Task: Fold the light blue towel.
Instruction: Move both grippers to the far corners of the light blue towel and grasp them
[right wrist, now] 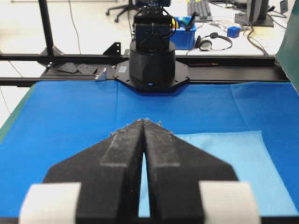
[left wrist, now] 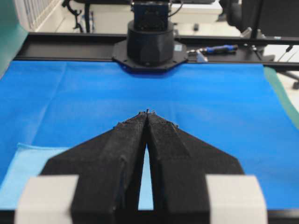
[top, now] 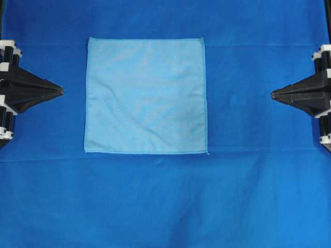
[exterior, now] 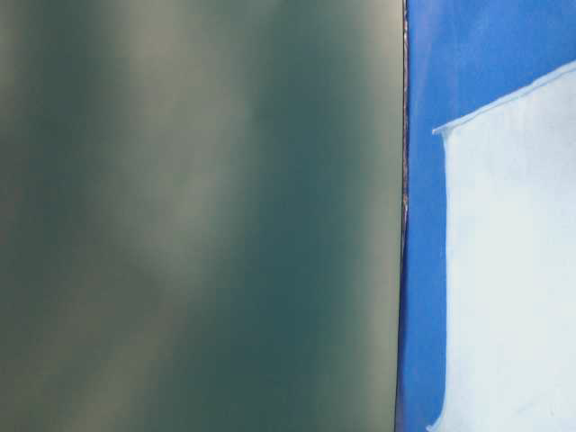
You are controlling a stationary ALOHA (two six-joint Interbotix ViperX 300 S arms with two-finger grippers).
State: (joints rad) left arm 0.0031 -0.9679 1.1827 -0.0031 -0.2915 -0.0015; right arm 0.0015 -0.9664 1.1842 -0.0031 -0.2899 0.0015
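Note:
The light blue towel (top: 147,96) lies flat and the way to its near top corner (top: 91,40) is clear, so the robot's left gripper should go on moving toward that corner before it closes there.
The light blue towel (top: 145,95) lies flat and unfolded as a square on the royal-blue table covering (top: 165,201), a little left of centre. My left gripper (top: 61,91) is shut, empty, pointing at the towel's left edge from a short way off. My right gripper (top: 273,94) is shut and empty, farther from the towel's right edge. In the left wrist view the left gripper (left wrist: 147,112) hovers above the cloth with the towel (left wrist: 23,172) below left. In the right wrist view the right gripper (right wrist: 144,121) has the towel (right wrist: 238,163) to its right. A towel corner (exterior: 513,270) shows at table level.
The opposite arm's black base (left wrist: 149,44) stands at the far table edge in the left wrist view, and likewise another base (right wrist: 152,65) in the right wrist view. A blurred grey-green panel (exterior: 198,216) fills most of the table-level view. Black rails border the table's far sides.

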